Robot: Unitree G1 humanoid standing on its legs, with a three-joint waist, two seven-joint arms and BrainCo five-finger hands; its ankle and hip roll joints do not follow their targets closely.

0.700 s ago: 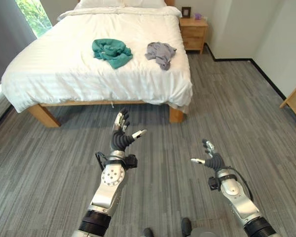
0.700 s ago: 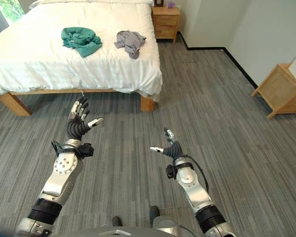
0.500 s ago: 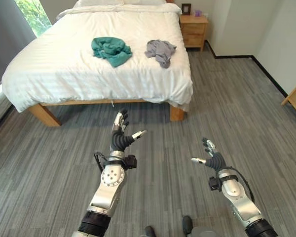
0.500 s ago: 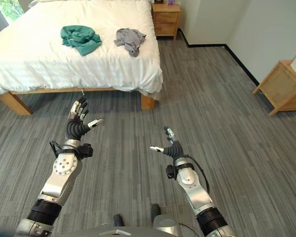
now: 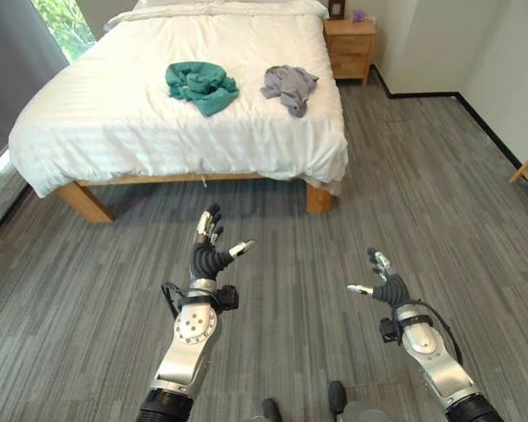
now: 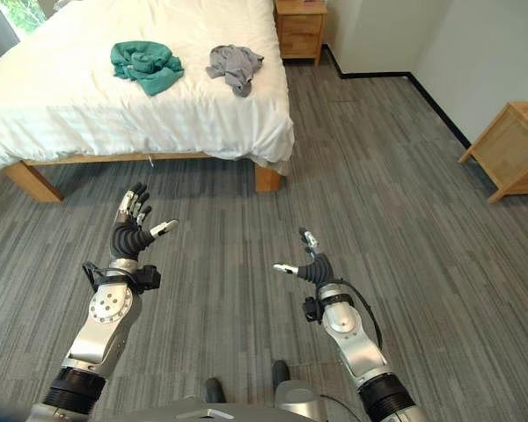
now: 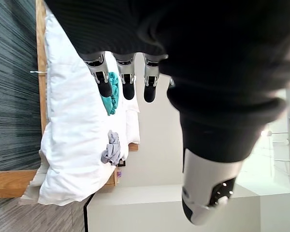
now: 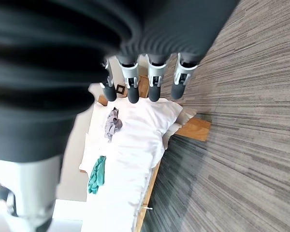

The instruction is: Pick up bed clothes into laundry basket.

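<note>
The teal garment [image 5: 196, 81] lies with its folds in a heap and a limp corner [image 5: 215, 105] trailing out. So it should stay bunched up with loose ends hanging down when I lift it.
A crumpled teal garment [image 5: 201, 86] and a crumpled grey garment [image 5: 289, 87] lie side by side on the white bed [image 5: 141, 114] ahead of me. The teal garment [image 7: 109, 95] and grey garment [image 7: 111, 149] also appear past my left fingers in the left wrist view. My left hand [image 5: 209, 251] is raised over the floor in front of the bed, fingers straight, holding nothing. Lower and to the right, my right hand [image 5: 383, 283] hangs open and empty, well short of the bed.
A wooden nightstand [image 5: 352, 53] stands at the bed's far right corner. Another wooden cabinet [image 6: 510, 149] stands by the right wall. Grey plank floor [image 5: 405, 202] stretches between me and the bed. A window with a dark curtain [image 5: 26, 53] is at the left.
The whole scene has shifted slightly, so the camera moved. Both hands sit a little lower in the picture, still open and empty. The garments have not moved on the bed.
</note>
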